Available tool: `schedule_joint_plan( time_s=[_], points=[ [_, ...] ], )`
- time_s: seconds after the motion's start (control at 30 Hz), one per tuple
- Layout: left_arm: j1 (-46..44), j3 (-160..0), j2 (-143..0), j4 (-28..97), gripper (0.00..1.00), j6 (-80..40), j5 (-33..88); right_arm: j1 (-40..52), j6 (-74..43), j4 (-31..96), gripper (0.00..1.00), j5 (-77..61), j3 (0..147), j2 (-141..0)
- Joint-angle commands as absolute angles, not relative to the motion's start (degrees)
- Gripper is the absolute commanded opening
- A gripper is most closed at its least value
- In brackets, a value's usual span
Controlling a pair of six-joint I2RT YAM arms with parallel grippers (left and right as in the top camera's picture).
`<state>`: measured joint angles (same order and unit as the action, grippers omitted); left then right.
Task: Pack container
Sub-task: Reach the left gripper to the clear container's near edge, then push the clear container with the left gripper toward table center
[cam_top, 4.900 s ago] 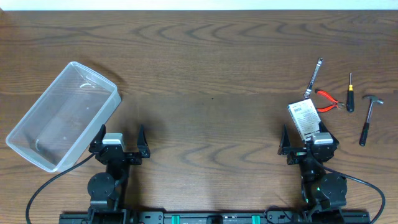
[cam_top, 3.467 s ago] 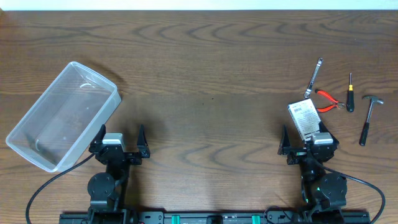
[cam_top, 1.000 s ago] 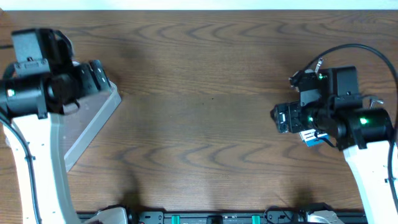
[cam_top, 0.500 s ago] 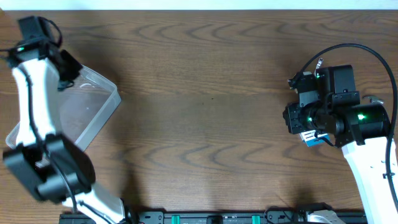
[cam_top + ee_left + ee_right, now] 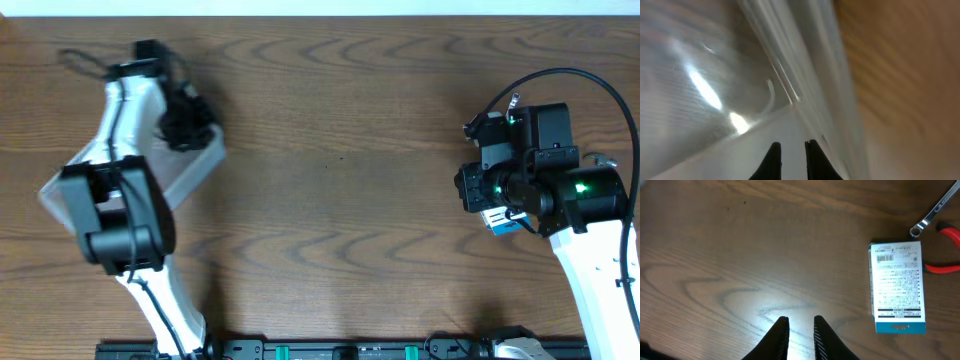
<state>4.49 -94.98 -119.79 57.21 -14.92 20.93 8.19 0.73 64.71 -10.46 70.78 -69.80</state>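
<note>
My left gripper needs to swing the container square and nudge it toward the middle (image 5: pixel 308 152), because the container lies slanted (image 5: pixel 180 165) and far from the white and blue box.
The container (image 5: pixel 196 166), a clear plastic tub, lies at the left of the table under my left arm. My left gripper (image 5: pixel 186 124) is at the tub's far right corner. In the left wrist view the tub's see-through wall and rim (image 5: pixel 715 75) fill much of the picture, and the left gripper (image 5: pixel 791 156) has its black fingers closed inside the tub, against its wall. My right gripper (image 5: pixel 463 190) hovers over bare wood at the right. In the right wrist view the right gripper (image 5: pixel 801 330) has its fingers close together with nothing between them.
A white and blue labelled box (image 5: pixel 897 286) lies on the wood to the right of my right gripper; part of this box (image 5: pixel 497 223) peeks from under the arm. Beyond the box lie a silver wrench (image 5: pixel 935 214) and red-handled pliers (image 5: pixel 941 268).
My left gripper has closed and swung right, and the container has shifted right with it. The right gripper's jaws have closed from wide; the right arm has risen a little and shifted sideways.
</note>
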Motion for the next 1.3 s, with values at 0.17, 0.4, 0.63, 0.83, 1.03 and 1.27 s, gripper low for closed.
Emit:
schedule_joint_plan(
  time_s=[0.17, 0.4, 0.63, 0.83, 1.03, 1.27],
  points=[
    [-14.15, -95.04, -119.26, 64.16, 0.10, -1.78, 26.33, 8.64, 1.17, 63.37, 0.21, -10.28, 71.90, -69.65],
    [-25.21, -95.11, -119.24, 66.87, 0.10, -0.19, 24.25, 8.64, 1.17, 63.42, 0.21, -8.95, 71.90, -69.65],
    [-25.08, -100.64, -118.37, 66.57, 0.10, -2.70, 2.31, 8.64, 1.17, 63.46, 0.22, -8.78, 71.90, -69.65],
    [-17.56, -111.48, -113.89, 68.12, 0.10, -3.70, -5.78, 8.64, 1.21, 63.61, 0.22, -8.75, 71.90, -69.65],
    [-6.26, -113.27, -105.91, 72.62, 0.10, -18.24, -24.01, 8.64, 1.43, 64.47, 0.22, -8.78, 71.90, -69.65],
    [12.32, -111.20, -105.71, 87.61, 0.06, -32.23, -12.88, 8.64, 1.43, 64.53, 0.22, -8.75, 71.90, -69.65]
  ],
)
